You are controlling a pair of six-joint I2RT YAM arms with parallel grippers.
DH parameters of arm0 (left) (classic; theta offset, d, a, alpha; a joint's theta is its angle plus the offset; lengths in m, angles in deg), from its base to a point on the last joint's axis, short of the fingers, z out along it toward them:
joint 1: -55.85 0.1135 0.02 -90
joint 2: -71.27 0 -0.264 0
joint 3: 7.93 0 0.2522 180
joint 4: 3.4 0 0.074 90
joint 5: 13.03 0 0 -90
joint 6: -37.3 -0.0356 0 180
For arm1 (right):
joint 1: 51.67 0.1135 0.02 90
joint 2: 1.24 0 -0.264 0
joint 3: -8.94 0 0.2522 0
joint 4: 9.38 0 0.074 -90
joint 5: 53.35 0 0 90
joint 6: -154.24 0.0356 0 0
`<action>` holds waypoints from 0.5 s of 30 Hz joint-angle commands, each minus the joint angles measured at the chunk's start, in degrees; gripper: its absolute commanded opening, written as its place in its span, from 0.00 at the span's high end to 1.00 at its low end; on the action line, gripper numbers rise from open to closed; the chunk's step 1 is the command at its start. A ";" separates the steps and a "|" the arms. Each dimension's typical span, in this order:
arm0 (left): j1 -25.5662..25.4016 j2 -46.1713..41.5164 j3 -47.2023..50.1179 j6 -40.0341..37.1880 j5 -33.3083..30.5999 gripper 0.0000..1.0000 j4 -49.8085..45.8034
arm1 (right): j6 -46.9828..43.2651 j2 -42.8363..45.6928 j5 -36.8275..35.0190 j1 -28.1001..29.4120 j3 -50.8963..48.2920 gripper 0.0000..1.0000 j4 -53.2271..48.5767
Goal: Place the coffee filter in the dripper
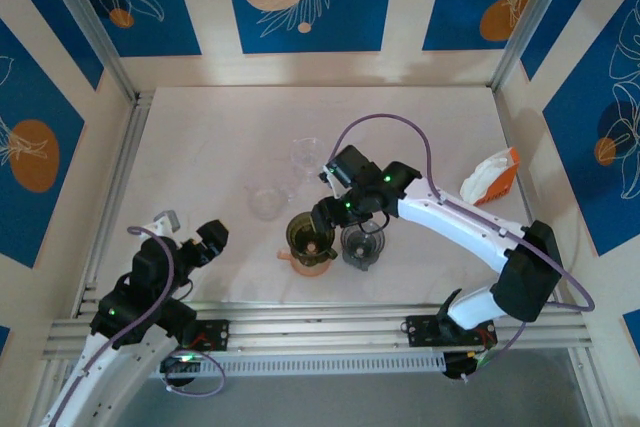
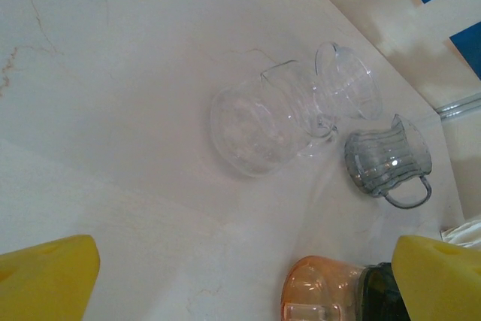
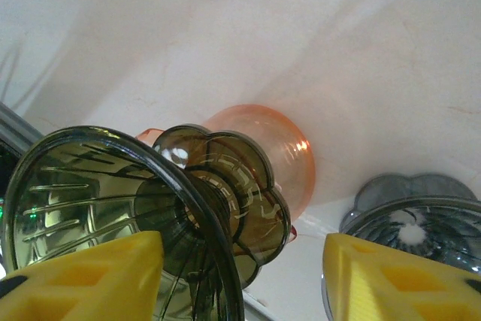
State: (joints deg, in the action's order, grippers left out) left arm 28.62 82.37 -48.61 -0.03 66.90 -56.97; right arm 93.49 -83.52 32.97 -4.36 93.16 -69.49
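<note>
The olive-brown dripper [image 1: 310,234] is upright on the orange carafe, so my right gripper keeps moving, open, toward the coffee filters [image 1: 482,180] until its fingers are on both sides of a filter's edge.
An olive-brown glass dripper [image 1: 310,233] sits on an orange carafe [image 1: 312,265] near the table's front middle. My right gripper [image 1: 323,217] hovers right over it. In the right wrist view the dripper [image 3: 113,208] fills the lower left and its rim runs between the yellow fingers [image 3: 83,276]. That gripper [image 3: 240,283] is open with nothing pinched. The coffee filters [image 1: 488,175] are a white stack in an orange pack at the right wall, far from both grippers. My left gripper [image 1: 212,237] rests open at the front left, empty [image 2: 240,283].
A grey dripper [image 1: 362,245] stands directly right of the olive one. A clear glass carafe [image 1: 268,202] and a clear dripper [image 1: 306,152] sit behind them, and both show in the left wrist view: carafe [image 2: 259,122], dripper [image 2: 346,80]. Aluminium rails edge the table.
</note>
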 commanded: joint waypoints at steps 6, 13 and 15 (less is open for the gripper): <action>0.42 0.60 0.86 0.74 2.45 0.00 2.01 | 1.02 5.29 -2.96 0.68 -0.66 0.36 -1.53; 0.42 2.03 1.37 0.63 3.21 0.00 3.17 | -0.01 5.91 -5.48 1.38 -0.88 0.38 -2.74; 0.42 2.56 1.34 0.12 3.87 0.00 4.60 | -0.54 8.41 -7.31 1.44 -0.85 0.38 -2.33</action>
State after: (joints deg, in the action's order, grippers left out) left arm 28.62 84.29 -47.76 -0.05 69.24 -55.16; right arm 93.47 -78.69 28.64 -3.25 92.63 -70.75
